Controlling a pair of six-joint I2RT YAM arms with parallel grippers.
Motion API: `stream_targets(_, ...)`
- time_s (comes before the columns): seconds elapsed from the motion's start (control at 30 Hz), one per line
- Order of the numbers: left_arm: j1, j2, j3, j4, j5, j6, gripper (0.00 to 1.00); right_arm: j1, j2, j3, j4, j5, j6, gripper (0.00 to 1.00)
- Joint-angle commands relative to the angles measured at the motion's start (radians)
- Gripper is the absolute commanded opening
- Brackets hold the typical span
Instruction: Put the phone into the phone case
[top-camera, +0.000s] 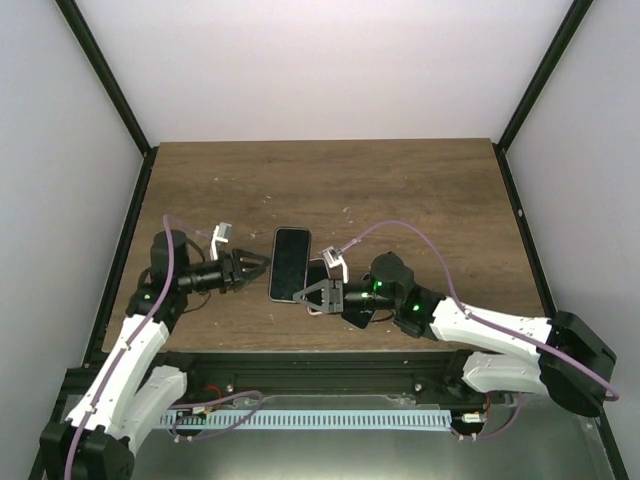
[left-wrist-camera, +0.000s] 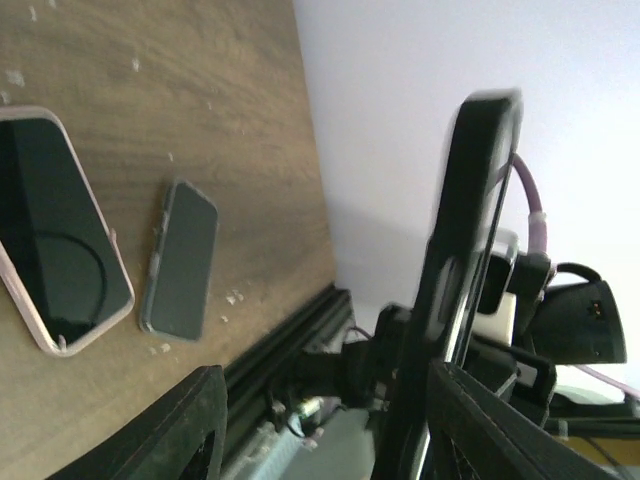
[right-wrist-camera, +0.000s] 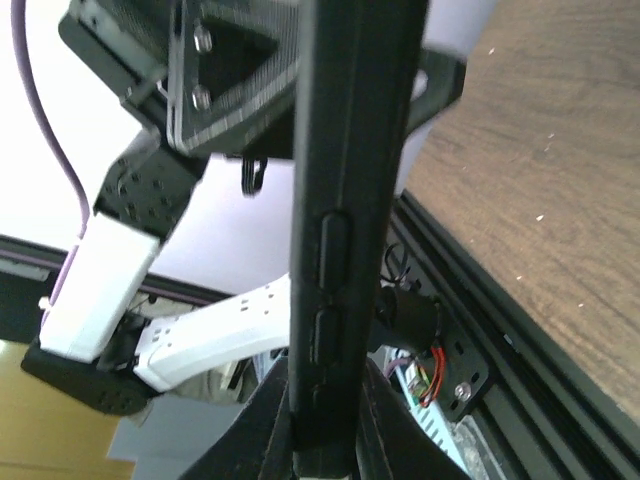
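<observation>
The black phone case (top-camera: 272, 272) is filled up to its rim by a glossy dark side (top-camera: 291, 260), so I should expect a phone to be sitting inside when I lower the case.
A phone (top-camera: 290, 262) with a dark screen and a pale pink rim lies flat on the wooden table (top-camera: 400, 200); the left wrist view has it at the left (left-wrist-camera: 55, 225). My right gripper (top-camera: 318, 296) (right-wrist-camera: 325, 440) is shut on the bottom of a black phone case (right-wrist-camera: 345, 200). The case stands upright and edge-on, its raised side buttons showing. In the left wrist view the case (left-wrist-camera: 470, 230) rises just beyond my right finger. My left gripper (top-camera: 262, 265) (left-wrist-camera: 330, 400) is open beside the phone's left edge, with nothing between its fingers.
A smaller grey slab (left-wrist-camera: 182, 262) lies flat next to the phone, partly covered by my right gripper in the top view (top-camera: 318, 270). The table's black front rail (right-wrist-camera: 480, 320) runs close behind both grippers. Black frame posts and pale walls enclose the table.
</observation>
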Motion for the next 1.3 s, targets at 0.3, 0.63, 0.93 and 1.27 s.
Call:
stream_targets(0.3,0.003,-0.070,-0.177,0.264,0.148,-0.261,0.55,-0.010,0.042,0.079,0.091,0.122,0.033,0.01)
stream_targets(0.63,0.003,-0.033,-0.178,0.284,0.181,-0.239,0.25,-0.011,0.103,0.079,0.143,0.118,0.061,0.01)
stream_targets(0.93,0.003,-0.014,-0.137,0.152,0.107,-0.119,0.00,-0.029,0.120,0.048,0.156,0.103,0.076,0.04)
stream_targets(1.27,0.028,0.087,-0.109,0.145,0.016,-0.081,0.00,-0.079,0.113,0.006,0.038,0.112,0.047,0.39)
